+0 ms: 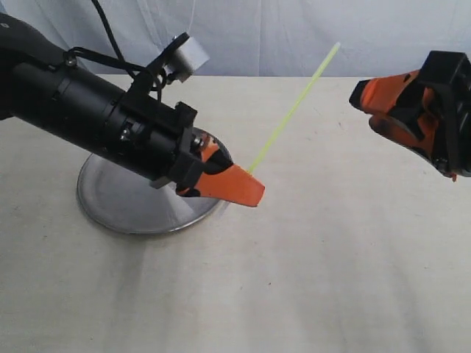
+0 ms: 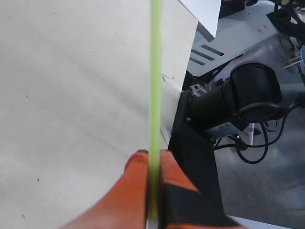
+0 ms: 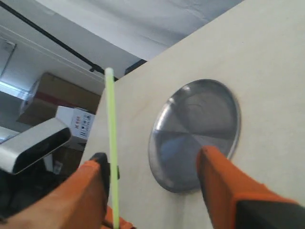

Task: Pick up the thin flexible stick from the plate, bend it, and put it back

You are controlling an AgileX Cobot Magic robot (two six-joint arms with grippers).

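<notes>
The stick is straight and the robot's left gripper holds just its lower end (image 1: 253,168), so next the right gripper takes hold near the stick's loose tip (image 1: 335,48) before it bends the stick.
The thin flexible stick (image 1: 294,107) is pale yellow-green and straight, slanting up and to the right from my left gripper (image 1: 237,184). That gripper is shut on the stick's lower end, just past the right rim of the steel plate (image 1: 121,202). In the left wrist view the stick (image 2: 155,71) runs straight out from between the pressed orange fingertips of the left gripper (image 2: 153,160). My right gripper (image 1: 366,110) hovers open at the right, apart from the stick's free end. In its wrist view the stick (image 3: 112,143) passes close by one finger of the right gripper (image 3: 153,157), with the plate (image 3: 200,114) beyond.
The left arm's black body (image 1: 81,110) covers the far part of the plate. The cream tabletop (image 1: 309,279) spreads around both arms. A pale curtain (image 1: 265,29) hangs behind the table's far edge.
</notes>
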